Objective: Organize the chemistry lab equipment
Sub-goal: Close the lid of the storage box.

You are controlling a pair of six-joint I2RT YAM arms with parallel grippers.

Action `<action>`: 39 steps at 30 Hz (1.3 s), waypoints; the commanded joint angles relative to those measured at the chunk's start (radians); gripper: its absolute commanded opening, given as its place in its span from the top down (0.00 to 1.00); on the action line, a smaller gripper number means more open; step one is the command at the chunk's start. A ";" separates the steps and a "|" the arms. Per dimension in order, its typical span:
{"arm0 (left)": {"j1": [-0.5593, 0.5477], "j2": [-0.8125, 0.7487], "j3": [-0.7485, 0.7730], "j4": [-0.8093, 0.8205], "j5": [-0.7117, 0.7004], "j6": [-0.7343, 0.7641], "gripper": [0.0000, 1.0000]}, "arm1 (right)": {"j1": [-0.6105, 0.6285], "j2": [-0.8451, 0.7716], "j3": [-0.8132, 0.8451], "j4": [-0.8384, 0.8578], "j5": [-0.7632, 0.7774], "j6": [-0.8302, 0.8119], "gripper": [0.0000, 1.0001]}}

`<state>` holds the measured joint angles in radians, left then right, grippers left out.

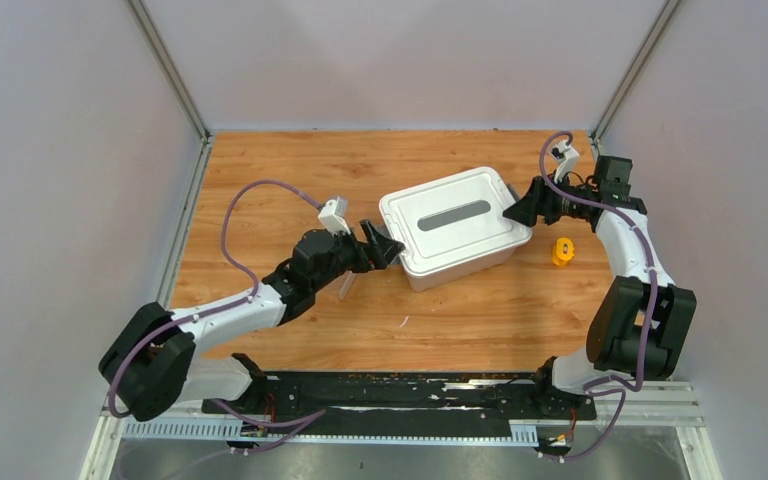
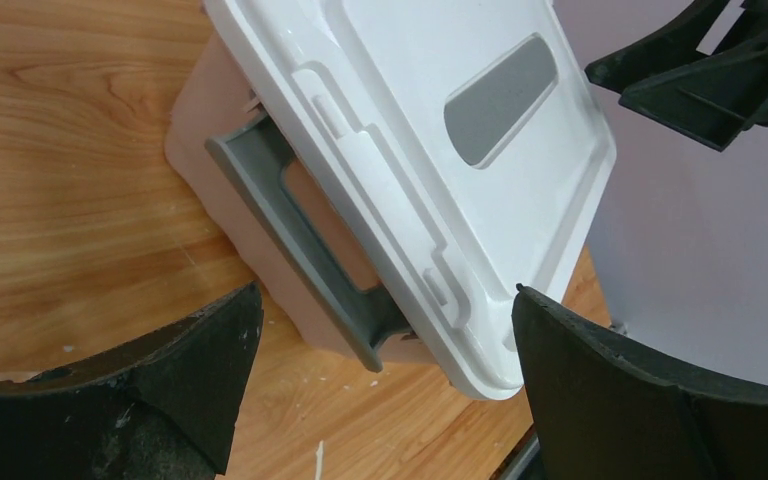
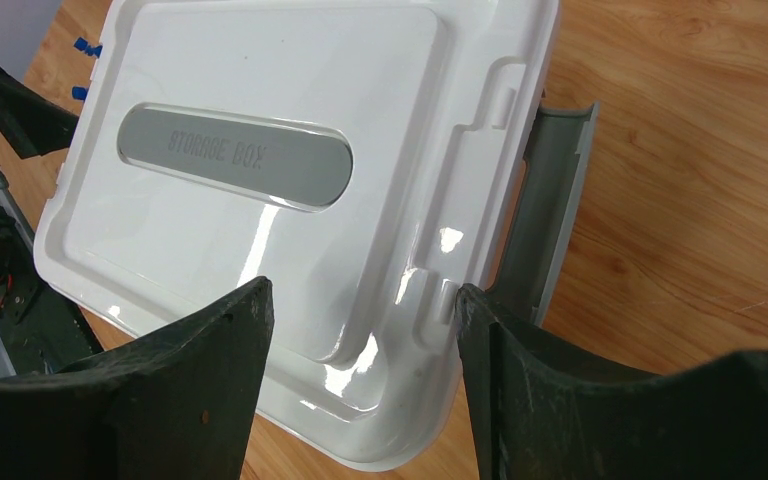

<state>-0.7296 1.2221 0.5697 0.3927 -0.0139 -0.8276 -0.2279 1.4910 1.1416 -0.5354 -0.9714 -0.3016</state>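
Observation:
I can see the grey latch hanging open (image 2: pixel 305 240) below the lid's rim (image 2: pixel 388 197). My left gripper should squeeze the latch onto the lid's rim before it turns the bin square.
Some clear lab equipment shows partly, left of the bin. A pink bin (image 1: pixel 465 268) stands mid-table with its white lid (image 1: pixel 455 215) on it. My left gripper (image 1: pixel 388 243) is open and empty at the bin's left end, its jaws on either side of the lid's corner and the grey latch handle (image 2: pixel 290 230). In its wrist view the gripper (image 2: pixel 385 300) touches nothing. My right gripper (image 1: pixel 515 208) is open and empty at the bin's right end. In its wrist view the gripper (image 3: pixel 362 288) straddles the lid's (image 3: pixel 260 180) corner beside the other grey latch (image 3: pixel 550 200).
A small orange object (image 1: pixel 562 251) lies on the wooden table right of the bin. A thin white sliver (image 1: pixel 403 321) lies in front of the bin. Two tiny blue bits (image 3: pixel 85 45) show past the lid's far edge; I cannot tell what they are. Grey walls enclose the table.

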 commanded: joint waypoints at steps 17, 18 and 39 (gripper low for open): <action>0.004 0.273 -0.021 0.524 0.114 -0.180 0.06 | 0.006 -0.021 0.020 -0.040 -0.098 -0.023 0.34; 0.004 0.270 -0.022 0.526 0.114 -0.186 0.08 | 0.006 -0.022 0.020 -0.039 -0.099 -0.025 0.33; -0.028 0.186 0.282 -0.189 -0.010 -0.064 0.28 | 0.007 -0.014 0.021 -0.040 -0.105 -0.022 0.34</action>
<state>-0.7410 1.4178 0.7723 0.2874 0.0124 -0.9413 -0.2276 1.4906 1.1435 -0.5571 -1.0275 -0.3191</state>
